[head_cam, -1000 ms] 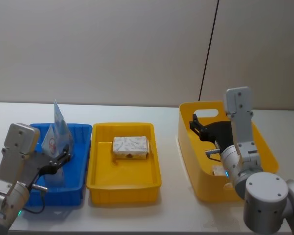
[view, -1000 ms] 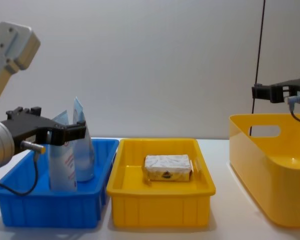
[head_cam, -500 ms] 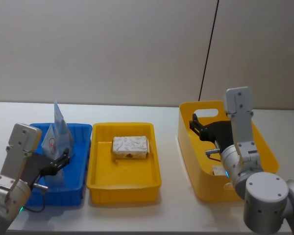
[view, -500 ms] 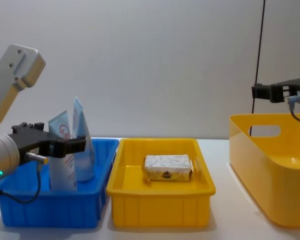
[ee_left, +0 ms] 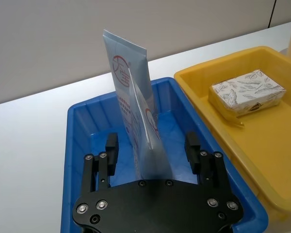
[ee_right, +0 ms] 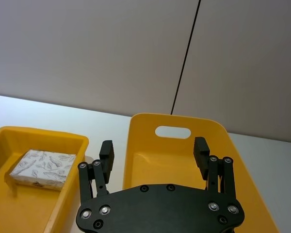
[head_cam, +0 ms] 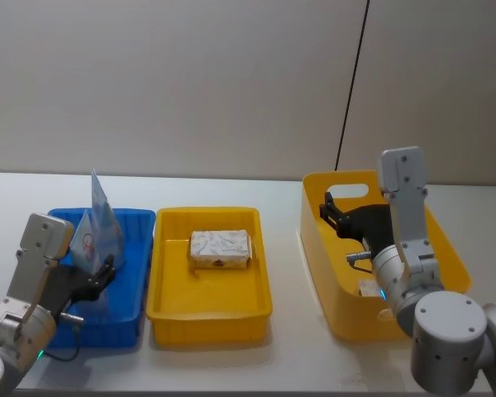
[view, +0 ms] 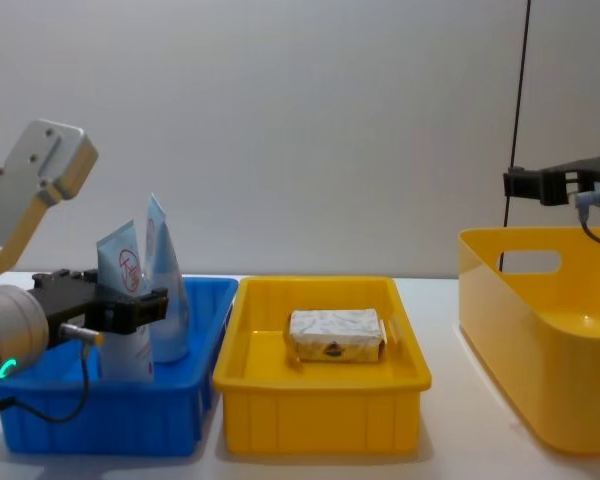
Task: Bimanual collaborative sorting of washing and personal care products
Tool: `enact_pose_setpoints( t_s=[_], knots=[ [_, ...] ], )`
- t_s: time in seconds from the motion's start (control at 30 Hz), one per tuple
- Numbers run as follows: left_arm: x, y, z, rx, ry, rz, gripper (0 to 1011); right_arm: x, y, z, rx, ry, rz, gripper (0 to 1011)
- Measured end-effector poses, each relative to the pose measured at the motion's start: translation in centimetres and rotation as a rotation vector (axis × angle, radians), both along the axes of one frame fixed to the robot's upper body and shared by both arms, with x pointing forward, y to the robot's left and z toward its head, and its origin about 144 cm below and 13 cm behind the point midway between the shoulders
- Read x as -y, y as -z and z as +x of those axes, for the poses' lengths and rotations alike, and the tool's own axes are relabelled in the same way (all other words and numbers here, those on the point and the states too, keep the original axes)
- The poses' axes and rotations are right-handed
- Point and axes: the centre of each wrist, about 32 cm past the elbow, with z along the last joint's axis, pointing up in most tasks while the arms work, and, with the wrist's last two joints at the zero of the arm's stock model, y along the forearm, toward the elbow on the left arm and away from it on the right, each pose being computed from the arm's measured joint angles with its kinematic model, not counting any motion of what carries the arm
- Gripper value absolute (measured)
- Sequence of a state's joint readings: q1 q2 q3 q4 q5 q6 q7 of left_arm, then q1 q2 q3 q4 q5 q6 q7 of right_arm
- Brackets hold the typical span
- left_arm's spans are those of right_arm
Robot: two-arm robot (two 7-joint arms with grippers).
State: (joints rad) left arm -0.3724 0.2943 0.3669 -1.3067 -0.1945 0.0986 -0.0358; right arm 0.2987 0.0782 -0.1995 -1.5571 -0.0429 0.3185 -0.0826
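Observation:
The light-blue-and-white tube [head_cam: 84,246] should stay upright rather than fold over when I carry it by its lower end, because its flat top [head_cam: 86,217] stands straight up.
Two tubes stand upright in the blue tray [head_cam: 136,223]: a tall pale-blue tapered tube [ee_left: 126,82] [view: 163,285] and, in front of it, a shorter light-blue-and-white tube with a red ring mark [ee_left: 149,145] [view: 123,310]. My left gripper [ee_left: 151,148] [head_cam: 105,270] [view: 140,303] is open at the tray's near side. Its fingers flank the shorter tube with a gap on each side. A cream-white wrapped block [head_cam: 221,248] [view: 335,335] lies in the middle yellow tray [head_cam: 256,310]. My right gripper [ee_right: 154,150] [head_cam: 331,211] hangs open over the yellow tub, holding nothing.
The big yellow tub [head_cam: 314,186] [view: 500,300] with a handle slot stands at the right. A cream-white packet [head_cam: 368,287] lies at its bottom, partly behind my right arm. A black cable [head_cam: 351,83] runs down the wall. Bare white table surrounds the containers.
My left gripper has sunk lower and moved forward, toward the tubes, which stay standing. The right arm has not moved.

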Motion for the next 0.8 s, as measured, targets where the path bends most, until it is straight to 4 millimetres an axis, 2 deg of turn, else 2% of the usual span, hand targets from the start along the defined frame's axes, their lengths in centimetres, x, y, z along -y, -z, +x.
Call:
enact_pose_setpoints(
  t_s=[0.03, 0.1, 0.13, 0.27, 0.37, 0.4, 0.57, 0.8],
  knots=[
    [0.03, 0.06, 0.07, -0.002, 0.0, -0.002, 796, 0.0, 0.0, 0.0, 0.0, 0.0, 0.0, 1004],
    [0.05, 0.14, 0.14, -0.005, -0.001, -0.004, 759, 0.0, 0.0, 0.0, 0.0, 0.0, 0.0, 1004],
    [0.08, 0.21, 0.18, -0.007, -0.002, -0.006, 703, 0.01, 0.0, 0.0, 0.0, 0.0, 0.0, 1004],
    [0.12, 0.33, 0.27, -0.009, -0.003, -0.009, 587, 0.0, 0.01, 0.0, 0.0, 0.0, 0.0, 1004],
    [0.14, 0.44, 0.31, -0.009, -0.003, -0.01, 531, 0.0, 0.0, 0.0, 0.0, 0.0, 0.0, 1004],
    [0.15, 0.46, 0.32, -0.009, -0.003, -0.01, 461, 0.0, 0.01, 0.0, 0.0, 0.0, 0.0, 1004],
    [0.19, 0.54, 0.32, -0.006, -0.002, -0.013, 302, 0.0, 0.01, 0.0, 0.0, 0.0, 0.0, 1004],
    [0.2, 0.56, 0.16, 0.009, 0.0, -0.015, 252, 0.0, 0.01, 0.0, 0.0, 0.0, 0.0, 1004]
  ],
)
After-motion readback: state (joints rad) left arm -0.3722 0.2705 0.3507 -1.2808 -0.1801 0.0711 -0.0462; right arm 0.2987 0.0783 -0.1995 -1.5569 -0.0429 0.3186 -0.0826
